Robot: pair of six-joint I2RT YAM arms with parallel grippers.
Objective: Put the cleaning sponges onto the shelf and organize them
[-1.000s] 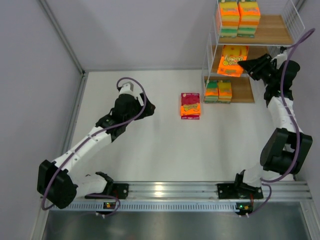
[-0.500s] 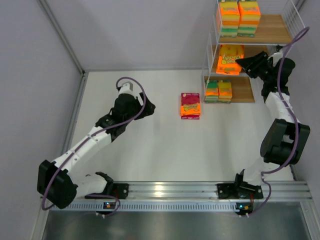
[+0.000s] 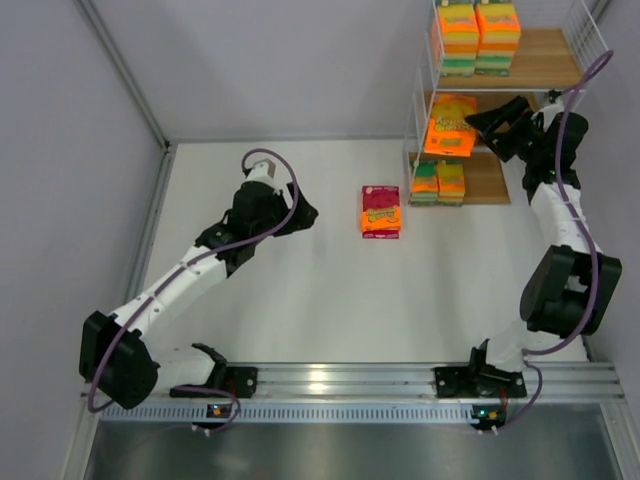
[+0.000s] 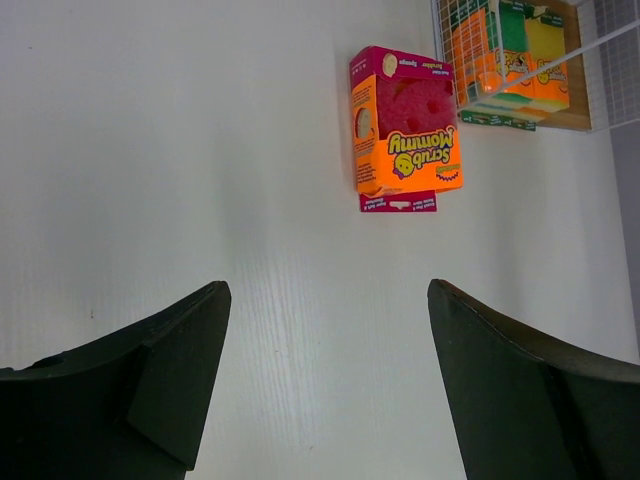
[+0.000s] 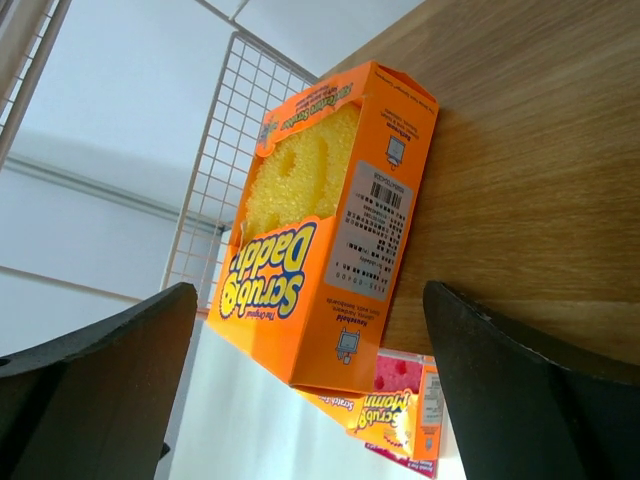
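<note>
My right gripper should close and push the pack's barcode side (image 5: 357, 285) toward the wire, since the orange pack sits crooked, its front end (image 3: 446, 149) past the middle board's edge.
An orange cleaning sponge pack (image 3: 450, 125) (image 5: 330, 230) rests on the shelf's (image 3: 545, 62) middle wooden board (image 5: 520, 180), by the wire side. My right gripper (image 3: 482, 121) (image 5: 310, 290) stands open just to the right of it, not gripping it. Two sponge stacks (image 3: 477, 35) stand on the left part of the top tier, and two packs (image 3: 438, 182) sit on the bottom board. A magenta-topped pack (image 3: 381, 211) (image 4: 405, 135) lies on the table left of the shelf. My left gripper (image 3: 303, 214) (image 4: 328, 290) hovers open over bare table, short of that pack.
The shelf's white wire frame (image 4: 520, 70) encloses the boards on the sides. Grey walls (image 3: 300, 60) close in the white table (image 3: 330, 300) at the back and left. The arm bases are bolted to a metal rail (image 3: 340, 380) at the near edge.
My right gripper has opened and let go of the orange pack, which now rests further left on the middle board. The left arm has shifted slightly right, towards the magenta-topped pack.
</note>
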